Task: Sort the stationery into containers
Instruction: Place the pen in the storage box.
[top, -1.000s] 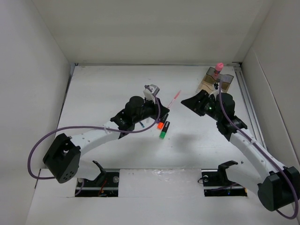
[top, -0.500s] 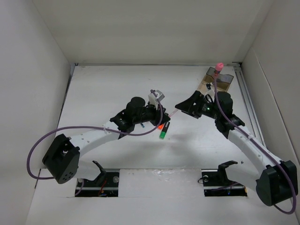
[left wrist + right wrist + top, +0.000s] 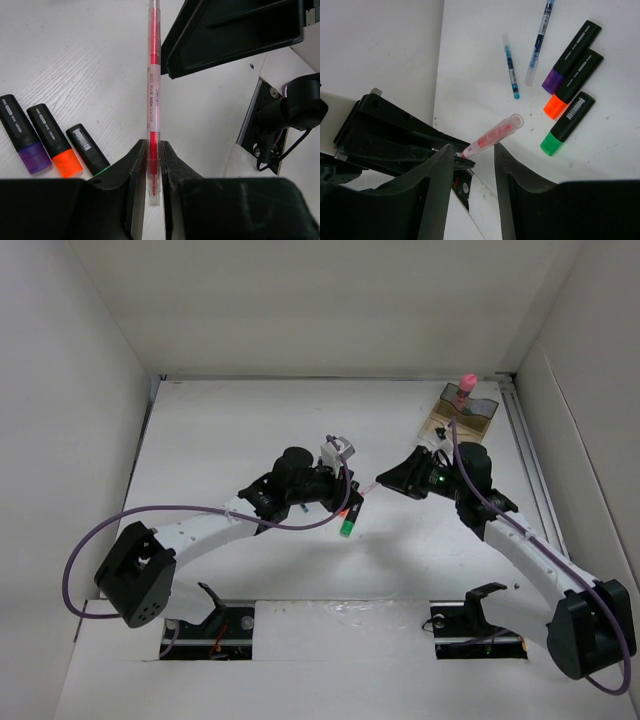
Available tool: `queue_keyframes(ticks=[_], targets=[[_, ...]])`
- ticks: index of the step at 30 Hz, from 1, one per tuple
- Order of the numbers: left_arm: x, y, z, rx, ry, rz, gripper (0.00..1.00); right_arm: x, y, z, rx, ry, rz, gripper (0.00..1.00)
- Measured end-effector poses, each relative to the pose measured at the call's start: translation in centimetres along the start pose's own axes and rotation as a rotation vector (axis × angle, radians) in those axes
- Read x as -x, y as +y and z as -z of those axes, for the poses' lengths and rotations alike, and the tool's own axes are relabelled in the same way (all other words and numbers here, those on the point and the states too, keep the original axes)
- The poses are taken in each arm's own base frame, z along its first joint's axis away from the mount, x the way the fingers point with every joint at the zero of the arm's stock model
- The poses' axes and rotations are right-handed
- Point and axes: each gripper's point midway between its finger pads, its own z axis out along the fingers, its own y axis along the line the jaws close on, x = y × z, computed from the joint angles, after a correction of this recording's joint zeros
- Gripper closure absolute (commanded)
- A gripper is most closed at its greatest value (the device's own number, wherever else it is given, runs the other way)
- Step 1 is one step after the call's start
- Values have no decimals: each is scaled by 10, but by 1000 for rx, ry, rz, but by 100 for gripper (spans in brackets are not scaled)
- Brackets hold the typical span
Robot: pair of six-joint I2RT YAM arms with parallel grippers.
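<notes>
I should take the highlighter pen by its loose end [image 3: 514, 122] with my right gripper before my left gripper opens, because the organiser [image 3: 459, 426] is far from my left gripper.
My left gripper [image 3: 352, 486] is shut on a clear red-cored highlighter pen [image 3: 154, 100] and holds it above the table, pointing at the right arm. My right gripper [image 3: 396, 480] is open, its fingers either side of the pen's free end [image 3: 492, 135] without touching it. The left gripper [image 3: 153, 150] grips the pen near its tip. Black markers with purple [image 3: 570, 57], orange [image 3: 572, 82] and green [image 3: 567, 122] tips lie side by side on the table. Two thin blue pens [image 3: 511, 67] lie beside them. The smoky-brown organiser [image 3: 462, 417] at the far right holds a pink-capped bottle [image 3: 466, 385].
White walls enclose the table on the left, back and right. The markers [image 3: 346, 520] lie just under the left gripper, near the table's middle. The arm bases and their cables take up the near edge.
My right gripper has moved a little left and toward the front, to the pen's free end. My left gripper has moved a little right with the pen, toward the right gripper.
</notes>
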Motion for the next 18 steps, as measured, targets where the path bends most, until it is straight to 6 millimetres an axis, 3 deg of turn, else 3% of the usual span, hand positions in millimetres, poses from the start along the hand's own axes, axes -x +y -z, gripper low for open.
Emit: queue_keyframes(ticks=[10, 18], targets=[[0, -2, 0, -15, 4, -18, 100, -2, -12, -13, -25, 18, -27, 65], [-4, -1, 1, -13, 18, -28, 100, 1, -1, -13, 16, 8, -40, 91]])
